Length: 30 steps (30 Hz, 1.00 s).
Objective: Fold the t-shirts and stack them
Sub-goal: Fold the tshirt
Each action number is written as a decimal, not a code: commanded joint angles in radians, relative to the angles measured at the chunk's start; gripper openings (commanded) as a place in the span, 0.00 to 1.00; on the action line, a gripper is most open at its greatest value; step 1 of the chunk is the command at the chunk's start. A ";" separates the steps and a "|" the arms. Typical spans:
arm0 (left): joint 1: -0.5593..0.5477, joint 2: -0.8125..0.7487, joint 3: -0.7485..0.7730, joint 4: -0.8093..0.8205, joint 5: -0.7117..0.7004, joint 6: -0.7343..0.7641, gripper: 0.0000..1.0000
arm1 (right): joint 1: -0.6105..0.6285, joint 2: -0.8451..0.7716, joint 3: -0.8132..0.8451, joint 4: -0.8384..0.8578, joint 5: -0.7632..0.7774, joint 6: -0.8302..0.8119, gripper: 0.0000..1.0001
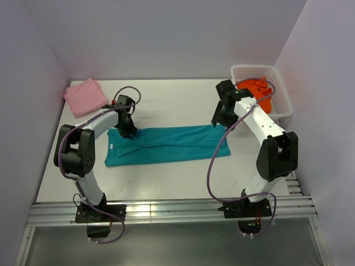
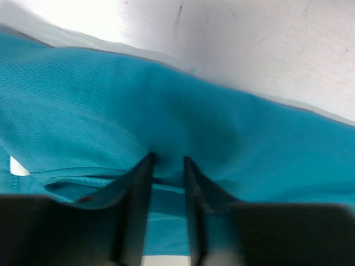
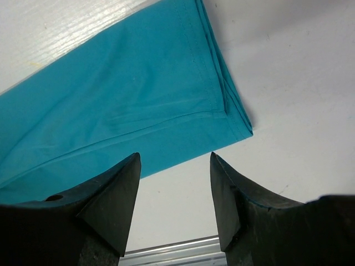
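Observation:
The teal strip (image 1: 177, 145) lies crosswise between both arms, so next my left gripper takes the strip's collar end (image 1: 115, 142) anew and swings it to the back before the next fold.
A teal t-shirt (image 1: 172, 147) lies folded into a long strip across the middle of the table. My left gripper (image 1: 128, 132) presses down on its upper left edge. In the left wrist view the narrow jaws (image 2: 167, 159) pinch a raised fold of the teal fabric (image 2: 83, 105). My right gripper (image 1: 218, 121) hovers by the strip's upper right corner. The right wrist view shows it open (image 3: 175, 158) over bare table, with the teal hem corner (image 3: 233, 119) just beyond the fingertips. A pale pink t-shirt (image 1: 84, 95) lies folded at the back left. A bright orange t-shirt (image 1: 256, 93) sits crumpled in the basket.
A white mesh basket (image 1: 250, 68) stands at the back right corner, close behind the right arm. Purple cables loop from both arms, and the right one hangs over the teal strip's right end. Walls enclose the table on three sides. A metal rail (image 1: 166, 210) runs along the front.

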<state>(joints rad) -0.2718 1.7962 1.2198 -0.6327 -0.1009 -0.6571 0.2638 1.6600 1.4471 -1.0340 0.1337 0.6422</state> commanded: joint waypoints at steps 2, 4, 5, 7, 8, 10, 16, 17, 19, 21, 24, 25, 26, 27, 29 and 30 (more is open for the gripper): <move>-0.010 -0.032 0.012 -0.008 0.041 -0.002 0.27 | -0.006 -0.012 -0.019 -0.003 0.012 -0.004 0.60; -0.020 -0.055 -0.026 -0.015 0.041 -0.012 0.21 | -0.008 -0.017 -0.037 0.006 0.009 0.001 0.59; -0.026 -0.066 -0.038 -0.015 0.040 -0.015 0.20 | -0.008 -0.020 -0.047 0.012 0.004 0.002 0.59; -0.035 -0.095 -0.083 -0.021 0.033 -0.030 0.18 | -0.009 -0.031 -0.077 0.028 -0.005 0.008 0.59; -0.046 -0.104 -0.097 -0.024 0.033 -0.036 0.17 | -0.008 -0.037 -0.089 0.032 -0.008 0.011 0.59; -0.053 -0.130 -0.135 -0.030 0.032 -0.048 0.13 | -0.009 -0.055 -0.125 0.052 -0.016 0.017 0.59; -0.111 -0.242 -0.189 -0.120 -0.014 -0.117 0.00 | -0.008 -0.126 -0.237 0.097 -0.031 0.039 0.58; -0.125 -0.306 -0.193 -0.154 -0.025 -0.145 0.00 | -0.008 -0.135 -0.254 0.103 -0.032 0.043 0.58; -0.173 -0.383 -0.224 -0.185 -0.020 -0.180 0.01 | -0.008 -0.164 -0.303 0.118 -0.037 0.051 0.58; -0.207 -0.498 -0.279 -0.228 -0.013 -0.245 0.02 | -0.008 -0.192 -0.347 0.136 -0.040 0.062 0.57; -0.250 -0.632 -0.315 -0.287 -0.031 -0.315 0.04 | -0.008 -0.216 -0.387 0.153 -0.051 0.073 0.57; -0.259 -0.661 -0.313 -0.295 -0.042 -0.326 0.05 | -0.008 -0.220 -0.392 0.155 -0.052 0.074 0.57; -0.260 -0.710 -0.306 -0.295 -0.080 -0.338 0.08 | -0.008 -0.220 -0.387 0.153 -0.052 0.074 0.57; -0.260 -0.727 -0.301 -0.288 -0.100 -0.345 0.19 | -0.008 -0.217 -0.381 0.153 -0.052 0.074 0.57; -0.259 -0.726 -0.286 -0.273 -0.144 -0.352 0.32 | -0.006 -0.201 -0.343 0.149 -0.058 0.067 0.56; -0.260 -0.707 -0.278 -0.259 -0.166 -0.349 0.32 | -0.006 -0.194 -0.324 0.152 -0.068 0.063 0.55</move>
<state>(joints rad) -0.5308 1.0679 0.9188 -0.8967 -0.1684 -0.9604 0.2611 1.4738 1.0653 -0.9146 0.0765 0.6979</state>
